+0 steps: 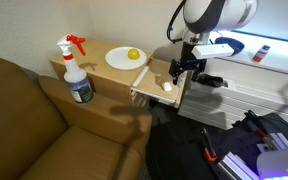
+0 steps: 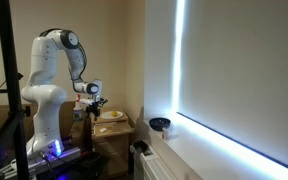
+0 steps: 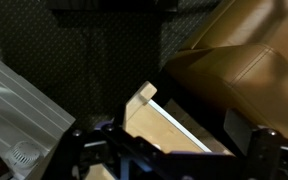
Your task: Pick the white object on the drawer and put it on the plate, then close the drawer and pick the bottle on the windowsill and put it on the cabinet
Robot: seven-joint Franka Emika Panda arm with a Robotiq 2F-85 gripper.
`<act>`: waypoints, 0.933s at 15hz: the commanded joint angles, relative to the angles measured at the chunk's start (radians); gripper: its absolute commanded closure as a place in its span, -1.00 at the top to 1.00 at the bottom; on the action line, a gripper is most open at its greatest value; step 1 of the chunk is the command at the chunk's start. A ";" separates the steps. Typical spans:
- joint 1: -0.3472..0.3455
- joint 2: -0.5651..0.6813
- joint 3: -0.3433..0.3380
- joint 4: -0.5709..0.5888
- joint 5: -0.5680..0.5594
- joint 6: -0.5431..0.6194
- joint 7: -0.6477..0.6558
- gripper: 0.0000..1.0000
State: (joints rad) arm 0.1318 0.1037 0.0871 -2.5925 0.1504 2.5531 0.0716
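Note:
The white object (image 1: 167, 86) is clear of the open drawer's edges (image 1: 154, 96). My open gripper should keep going down toward the white object until its fingers are on both sides of it, then close.
A small white object (image 1: 168, 87) lies in the open wooden drawer (image 1: 156, 82) at the cabinet's front. A white plate (image 1: 126, 57) with a yellow fruit (image 1: 133, 54) on it sits on the cabinet top (image 1: 99, 72); the plate also shows in an exterior view (image 2: 109, 116). My gripper (image 1: 181, 72) hangs just above the drawer, open and empty. In the wrist view its dark fingers (image 3: 169, 160) straddle the drawer's corner (image 3: 144, 100); the white object is hidden there. A small white and red bottle with a blue cap (image 1: 261, 52) stands on the windowsill.
A spray bottle (image 1: 76, 70) with a red trigger stands on the couch's armrest. A brown couch (image 1: 29, 120) abuts the cabinet. A dark bowl-like item (image 2: 160, 125) sits on the windowsill. The robot base (image 2: 46, 115) stands beside the cabinet. Cables and gear lie on the floor (image 1: 254, 145).

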 commanded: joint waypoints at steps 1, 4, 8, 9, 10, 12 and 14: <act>-0.011 0.014 0.010 0.009 0.000 -0.001 0.002 1.00; 0.003 0.079 -0.003 0.046 -0.061 0.029 0.096 1.00; 0.050 0.204 -0.024 0.095 -0.156 0.185 0.302 1.00; 0.074 0.235 -0.047 0.111 -0.192 0.217 0.361 1.00; 0.101 0.265 -0.076 0.128 -0.223 0.239 0.414 1.00; 0.165 0.333 -0.152 0.163 -0.266 0.290 0.519 1.00; 0.194 0.386 -0.186 0.200 -0.235 0.302 0.558 1.00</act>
State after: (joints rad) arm 0.2785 0.4007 -0.0421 -2.4585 -0.0931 2.8278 0.5679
